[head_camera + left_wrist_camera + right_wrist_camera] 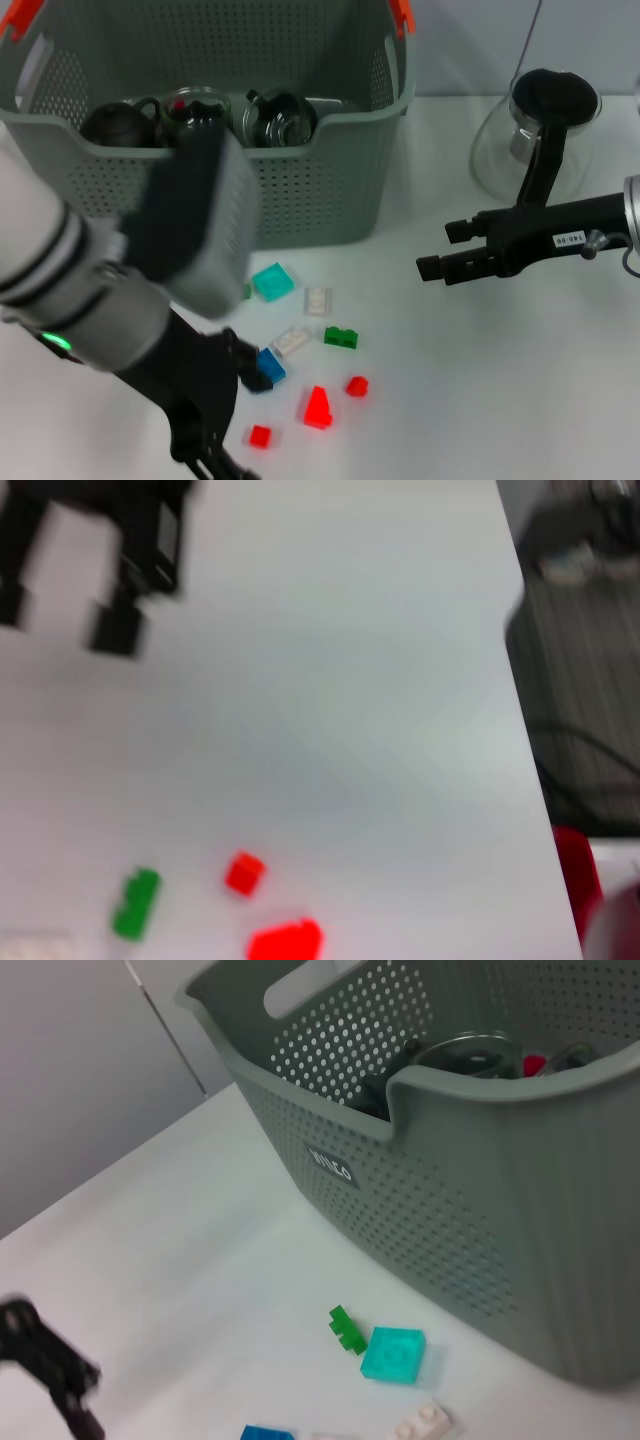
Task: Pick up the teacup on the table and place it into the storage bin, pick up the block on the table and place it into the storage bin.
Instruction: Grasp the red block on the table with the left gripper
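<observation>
The nearest small red block [260, 437] sits apart from its neighbours and faces the open fingers of my left gripper. I should continue to go down until the fingers are at that block's sides [255, 436], one on each.
The grey-green perforated storage bin [330, 190] stands at the back left and holds several dark and glass vessels [280, 118]. It also shows in the right wrist view [470, 1210]. No teacup shows on the table. Several blocks lie in front of the bin: a teal one [272, 282], a green one [341, 337], a blue one [268, 367] and a red one [318, 407]. My left gripper [235, 375] is well above the table, clear of the blue block. My right gripper [440, 250] is open and empty, right of the bin.
A glass teapot with a black handle [535, 125] stands at the back right, behind my right arm. Small red blocks [357, 385] and pale blocks [317, 300] lie among the others. My left arm [150, 260] hides part of the bin's front.
</observation>
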`<state>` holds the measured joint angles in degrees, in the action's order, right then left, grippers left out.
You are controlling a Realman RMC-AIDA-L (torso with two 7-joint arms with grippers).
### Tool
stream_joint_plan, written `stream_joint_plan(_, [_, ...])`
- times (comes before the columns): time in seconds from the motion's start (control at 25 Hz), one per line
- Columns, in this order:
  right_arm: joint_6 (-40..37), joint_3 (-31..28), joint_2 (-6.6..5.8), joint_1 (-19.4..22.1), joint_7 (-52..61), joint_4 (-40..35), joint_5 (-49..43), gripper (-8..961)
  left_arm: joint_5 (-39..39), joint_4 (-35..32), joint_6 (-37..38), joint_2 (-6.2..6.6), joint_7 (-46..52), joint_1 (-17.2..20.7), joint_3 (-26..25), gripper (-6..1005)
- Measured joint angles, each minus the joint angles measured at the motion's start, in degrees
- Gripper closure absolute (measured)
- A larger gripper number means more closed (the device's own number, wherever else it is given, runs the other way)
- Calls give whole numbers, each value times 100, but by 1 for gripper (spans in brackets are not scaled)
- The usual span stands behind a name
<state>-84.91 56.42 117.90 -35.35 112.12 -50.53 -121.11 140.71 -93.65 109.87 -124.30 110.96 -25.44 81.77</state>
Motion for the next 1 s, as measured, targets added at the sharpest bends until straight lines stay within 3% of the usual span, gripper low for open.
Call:
stream_joint_plan(0.24, [34, 7, 23, -6, -5, 45, 0, 26, 418, 771, -464, 7, -70, -296, 758, 78])
stream_joint_plan(0.56, [56, 1, 51, -7, -4, 71, 0, 26, 1121, 1168, -1305, -15, -199, -363, 1766, 85])
stream_joint_plan(1.0, [112, -9, 50, 11, 22, 71, 14, 25, 1211, 1530, -1807, -23, -224, -506, 2105, 122])
